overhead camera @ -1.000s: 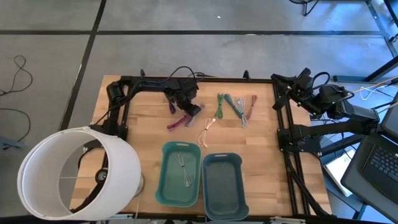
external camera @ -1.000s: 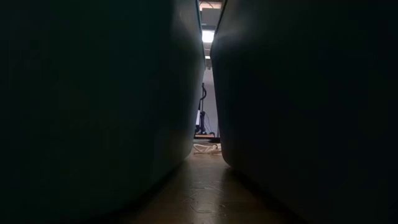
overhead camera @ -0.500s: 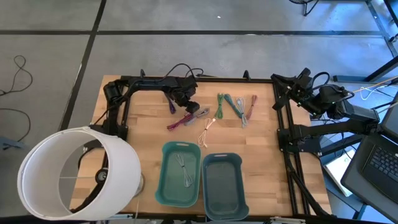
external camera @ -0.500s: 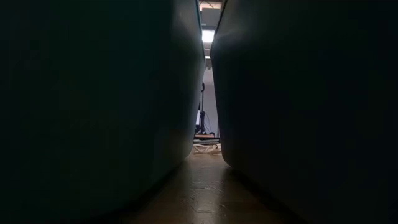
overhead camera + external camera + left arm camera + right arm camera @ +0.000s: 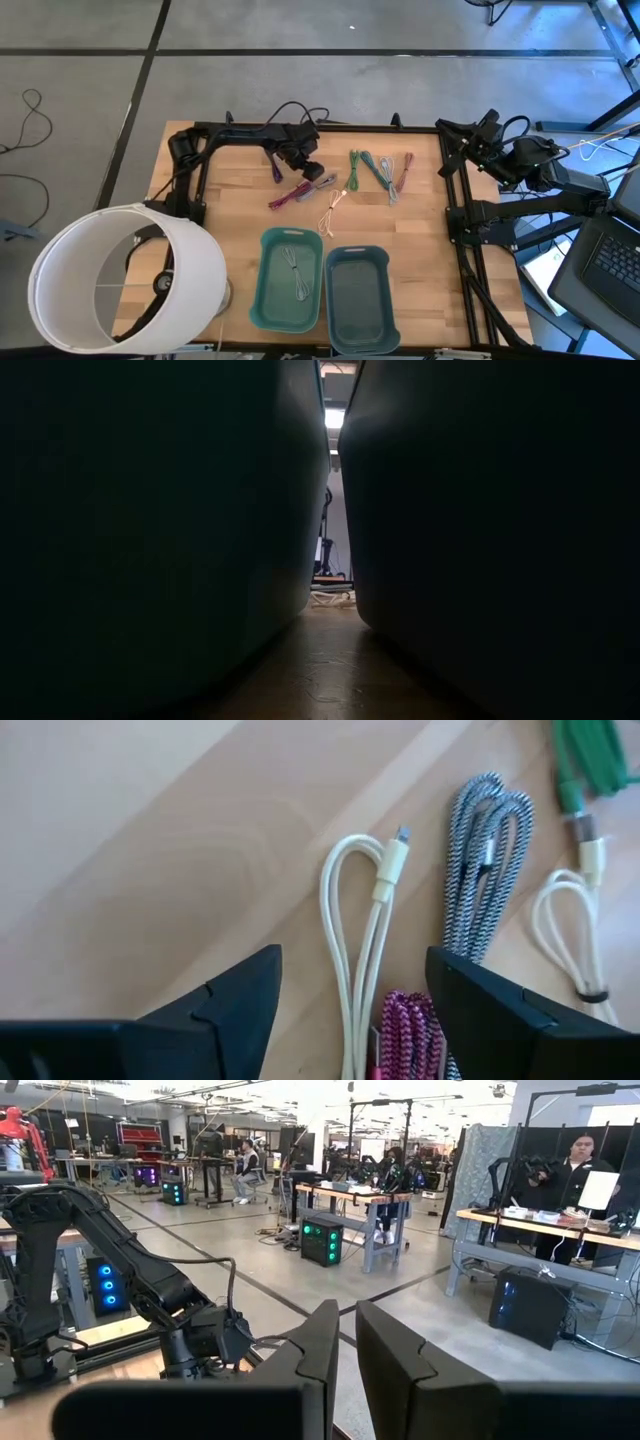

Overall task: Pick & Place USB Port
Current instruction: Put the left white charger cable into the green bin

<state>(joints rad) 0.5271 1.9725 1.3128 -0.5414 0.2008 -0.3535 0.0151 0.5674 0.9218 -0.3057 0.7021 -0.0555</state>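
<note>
The magenta cable is between my left gripper's fingers next to the cream cable, so I need to lift clear and come down around the cream cable alone.
A bundle of USB cables lies on the wooden table below my left gripper. It holds a magenta braided cable, a cream one and a grey-white braided one. My left gripper hovers open over them, one finger on either side of the cream loop, touching nothing. More cables, green, grey-green and red, lie to the right. My right gripper waits slightly open at the table's far right edge.
Two teal bins stand near the front edge; the left one holds a grey cable. Their dark walls fill the low view. A white cylinder covers the near left corner. A thin cream cable lies mid-table.
My left gripper has drawn back from the cable bundle toward the table's far edge. The grey-white cable it covered now shows on the table. The cables lie where they were.
</note>
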